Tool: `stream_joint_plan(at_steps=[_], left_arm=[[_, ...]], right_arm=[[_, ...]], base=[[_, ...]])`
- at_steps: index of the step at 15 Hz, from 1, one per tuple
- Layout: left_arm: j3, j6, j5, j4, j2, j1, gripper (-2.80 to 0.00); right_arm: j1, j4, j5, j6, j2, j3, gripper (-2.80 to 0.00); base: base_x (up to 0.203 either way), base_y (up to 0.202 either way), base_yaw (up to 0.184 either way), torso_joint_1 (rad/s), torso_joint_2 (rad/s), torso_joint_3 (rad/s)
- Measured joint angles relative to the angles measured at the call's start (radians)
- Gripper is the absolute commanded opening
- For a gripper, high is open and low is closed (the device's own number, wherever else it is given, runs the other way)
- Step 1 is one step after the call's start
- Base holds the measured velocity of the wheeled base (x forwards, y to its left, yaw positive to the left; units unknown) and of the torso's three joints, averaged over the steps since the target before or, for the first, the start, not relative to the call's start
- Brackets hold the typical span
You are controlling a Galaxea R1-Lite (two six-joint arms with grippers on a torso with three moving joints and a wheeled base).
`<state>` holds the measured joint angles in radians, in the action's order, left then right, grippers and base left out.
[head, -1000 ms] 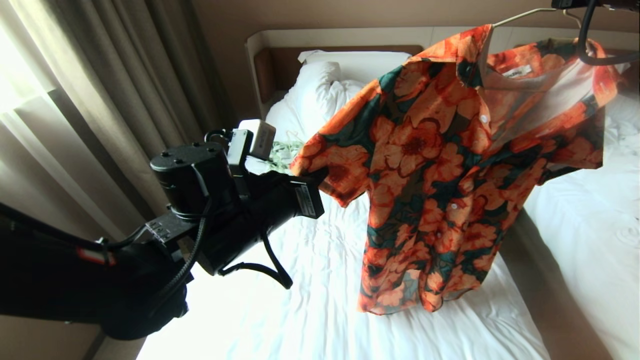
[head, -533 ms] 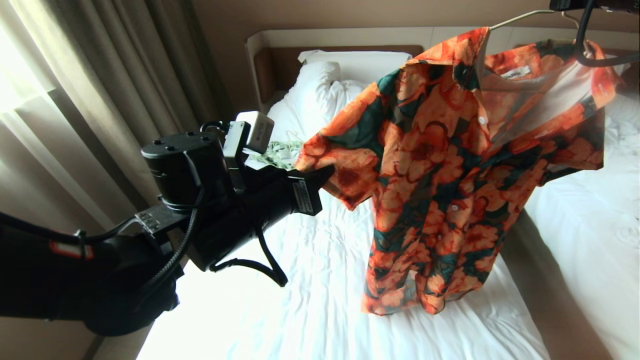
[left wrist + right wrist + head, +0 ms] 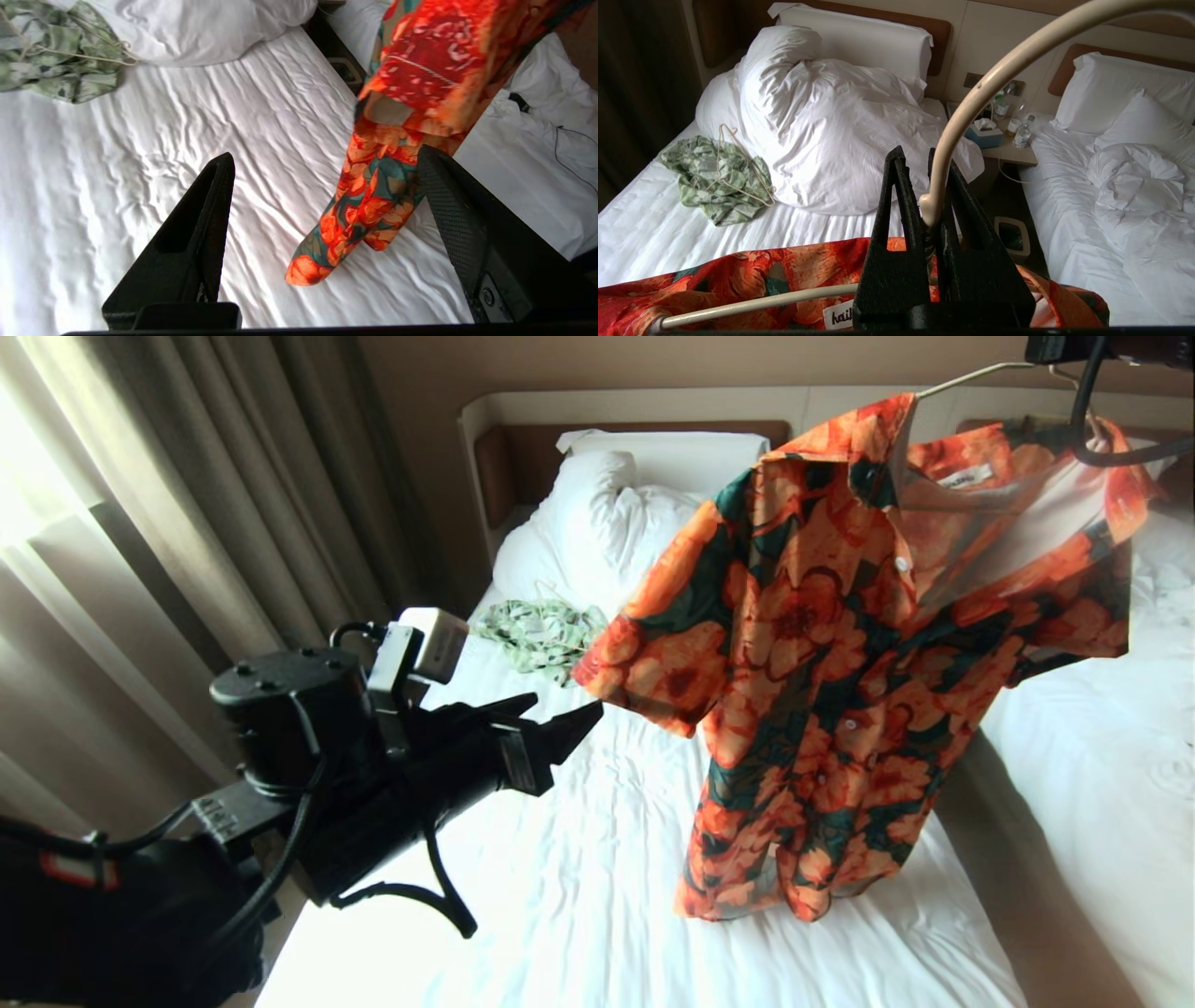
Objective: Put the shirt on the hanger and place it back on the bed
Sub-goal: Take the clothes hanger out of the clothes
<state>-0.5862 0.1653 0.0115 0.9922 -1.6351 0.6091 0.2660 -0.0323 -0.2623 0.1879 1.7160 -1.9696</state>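
The cream hanger's arms (image 3: 972, 376) reach into both sides of the shirt's collar. I expect the orange-flowered shirt (image 3: 823, 661) to stay on and swing when I carry it.
The orange-flowered shirt (image 3: 840, 663) hangs on the cream hanger (image 3: 962, 375) over the bed (image 3: 597, 859), and its hem reaches down to the white sheet. My right gripper (image 3: 914, 156) is shut on the hanger (image 3: 971, 107) at its twisted neck, above the shirt's collar (image 3: 738, 280). It holds both up at the upper right of the head view. My left gripper (image 3: 565, 709) stands open just left of the near sleeve and apart from it. In the left wrist view the shirt (image 3: 373, 200) hangs beyond the spread fingers (image 3: 324, 154), with nothing between them.
A pale green garment on a thin hanger (image 3: 541, 630) lies on the sheet beside the rumpled duvet (image 3: 597, 523). Curtains (image 3: 187, 523) hang at the left. Another white bed (image 3: 1102, 756) stands at the right across a narrow gap. A nightstand (image 3: 1013, 149) holds bottles and a tissue box.
My left gripper, shut at the sleeve's edge a second ago, has opened and drawn back down and to the left. The freed sleeve has dropped closer to the shirt's body.
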Motion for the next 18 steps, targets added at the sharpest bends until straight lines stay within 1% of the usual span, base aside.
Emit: stream_joint_plan(at_steps=[1, 3, 4, 5, 7, 9, 11, 13, 15, 18], left_arm=[[0.073, -0.001, -0.006, 0.065, 0.013, -0.036, -2.8], [0.203, -0.002, -0.017, 0.18, 0.054, -0.12, -2.8], [0.254, -0.002, -0.032, 0.211, 0.084, -0.163, -2.8], [0.304, -0.002, -0.057, 0.222, 0.122, -0.207, -2.8], [0.386, 0.0, -0.113, 0.225, 0.209, -0.294, -2.8], [0.453, 0.0, -0.136, 0.225, 0.276, -0.361, -2.8], [0.499, 0.001, -0.138, 0.224, 0.33, -0.395, -2.8], [0.546, 0.002, -0.138, 0.223, 0.389, -0.409, -2.8], [0.575, 0.006, -0.137, 0.217, 0.429, -0.413, -2.8], [0.585, 0.014, -0.134, 0.154, 0.477, -0.416, -2.8]], right_arm=[[0.001, 0.0, 0.0, 0.001, 0.001, 0.0, -2.8], [0.004, 0.003, -0.001, 0.004, 0.002, 0.0, -2.8], [0.004, 0.017, 0.0, 0.005, 0.003, -0.001, -2.8], [0.004, 0.048, 0.001, 0.014, 0.005, -0.002, -2.8], [0.006, 0.143, -0.002, 0.074, 0.017, -0.005, -2.8], [0.01, 0.251, -0.007, 0.127, 0.036, -0.007, -2.8], [0.013, 0.356, -0.008, 0.155, 0.055, -0.007, -2.8], [0.014, 0.429, -0.007, 0.158, 0.069, -0.009, -2.8], [0.019, 0.456, -0.007, 0.158, 0.077, -0.009, -2.8], [0.023, 0.467, -0.011, 0.159, 0.085, -0.009, -2.8]], base=[[0.0, 0.0, 0.0, 0.0, 0.0, 0.0], [0.0, 0.0, 0.0, 0.0, 0.0, 0.0], [0.0, 0.0, 0.0, 0.0, 0.0, 0.0], [0.0, 0.0, 0.0, 0.0, 0.0, 0.0], [0.0, 0.0, 0.0, 0.0, 0.0, 0.0], [0.0, 0.0, 0.0, 0.0, 0.0, 0.0], [0.0, 0.0, 0.0, 0.0, 0.0, 0.0], [0.0, 0.0, 0.0, 0.0, 0.0, 0.0], [0.0, 0.0, 0.0, 0.0, 0.0, 0.0], [0.0, 0.0, 0.0, 0.0, 0.0, 0.0]])
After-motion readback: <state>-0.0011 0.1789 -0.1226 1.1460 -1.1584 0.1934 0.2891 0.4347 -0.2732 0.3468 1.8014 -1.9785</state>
